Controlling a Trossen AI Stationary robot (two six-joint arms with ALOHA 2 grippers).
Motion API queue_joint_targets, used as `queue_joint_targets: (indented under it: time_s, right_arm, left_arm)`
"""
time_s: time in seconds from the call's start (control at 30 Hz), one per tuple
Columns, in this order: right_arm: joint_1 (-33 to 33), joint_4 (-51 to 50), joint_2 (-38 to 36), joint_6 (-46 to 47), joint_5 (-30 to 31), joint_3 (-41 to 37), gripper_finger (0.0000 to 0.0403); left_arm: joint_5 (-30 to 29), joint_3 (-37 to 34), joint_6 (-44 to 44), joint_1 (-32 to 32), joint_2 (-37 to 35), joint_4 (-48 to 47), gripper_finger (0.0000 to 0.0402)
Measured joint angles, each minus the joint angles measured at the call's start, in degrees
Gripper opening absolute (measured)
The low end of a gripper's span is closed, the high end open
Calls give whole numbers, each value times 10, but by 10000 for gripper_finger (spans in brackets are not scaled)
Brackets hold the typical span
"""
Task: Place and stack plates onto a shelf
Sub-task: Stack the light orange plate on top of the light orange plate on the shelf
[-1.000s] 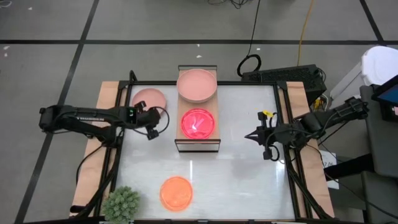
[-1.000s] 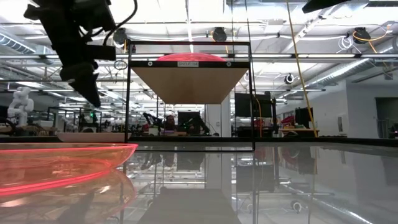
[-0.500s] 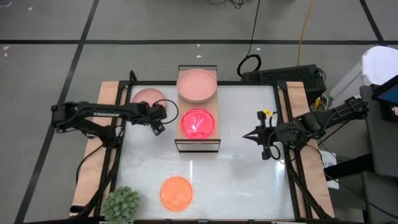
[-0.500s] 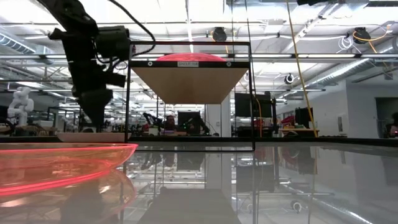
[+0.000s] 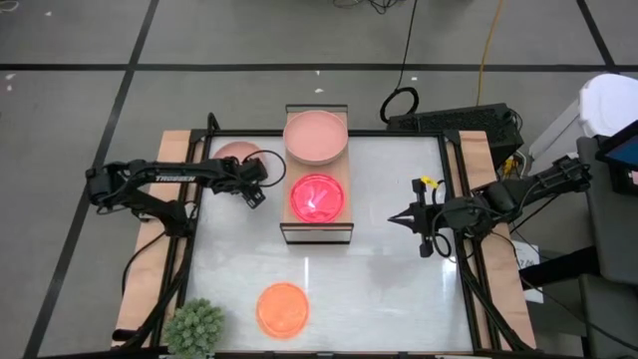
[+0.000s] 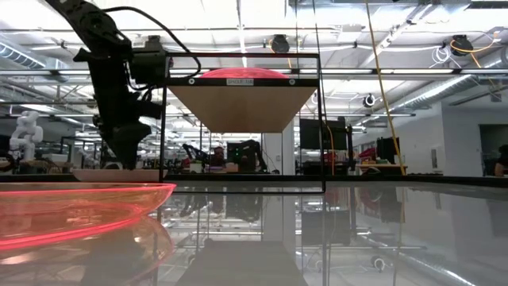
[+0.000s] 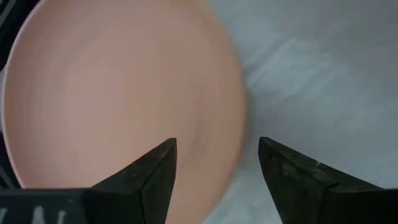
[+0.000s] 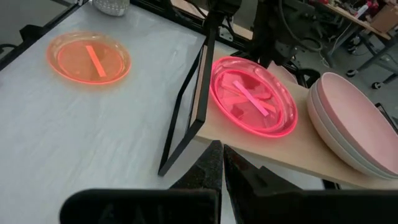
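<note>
My left gripper's fingers straddle just one side of the plate's rim (image 7: 235, 140), so the dusty pink plate (image 5: 237, 151) will tip when I lower it onto the stack.
A dusty pink plate (image 5: 231, 152) lies flat on the table near its far left corner. My left gripper (image 5: 256, 195) hangs just above this plate's right rim, open. In the left wrist view its fingers (image 7: 155, 174) stand on either side of the rim (image 7: 239, 124) and seem clear of it. The shelf (image 5: 299, 226) carries a stack of dusty pink plates (image 5: 316, 137) on its far end and a hot pink plate (image 5: 317, 196) on its near end. An orange plate (image 5: 282, 307) lies near the table's near edge. My right gripper (image 5: 397, 218) waits shut, right of the shelf.
A spiky green plant ball (image 5: 194, 324) sits at the near left corner. Wooden side boards (image 5: 164, 229) run along both sides of the table. The shelf's black frame (image 6: 163, 119) stands close to the right of my left gripper (image 6: 127, 155). White table surface lies open between the shelf and the orange plate (image 8: 89, 57).
My left gripper has moved toward the table's far edge and a little right, and has come down to just over the dusty pink plate's rim. The plates have kept still, and my right gripper has risen a little.
</note>
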Motion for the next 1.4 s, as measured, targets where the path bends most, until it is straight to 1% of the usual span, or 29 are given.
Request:
queue_joint_targets:
  time_s: [0.13,0.33,0.47,0.6,0.73,0.83,1.03,1.1,1.23,1.4]
  right_arm:
    - [0,-1,0,-8,0,0,0]
    - [0,-4,0,-11,0,0,0]
    - [0,-4,0,-11,0,0,0]
    - [0,-4,0,-11,0,0,0]
    - [0,-4,0,-10,0,0,0]
    - [0,-4,0,-10,0,0,0]
    - [0,-4,0,-11,0,0,0]
    - [0,-4,0,-11,0,0,0]
    - [0,-4,0,-13,0,0,0]
    - [0,-4,0,-14,0,0,0]
  left_arm:
    - [8,-12,8,8,0,-1,202]
    - [10,-21,44,5,0,2,165]
    - [11,-31,58,4,0,5,153]
    - [35,-43,65,4,0,24,147]
    - [32,-51,72,3,0,35,140]
    - [30,-53,86,3,0,36,113]
    - [27,-54,114,3,0,42,32]
    - [21,-54,114,3,0,49,13]
    - [9,-48,110,-7,0,46,12]
    - [7,-21,94,-26,0,18,11]
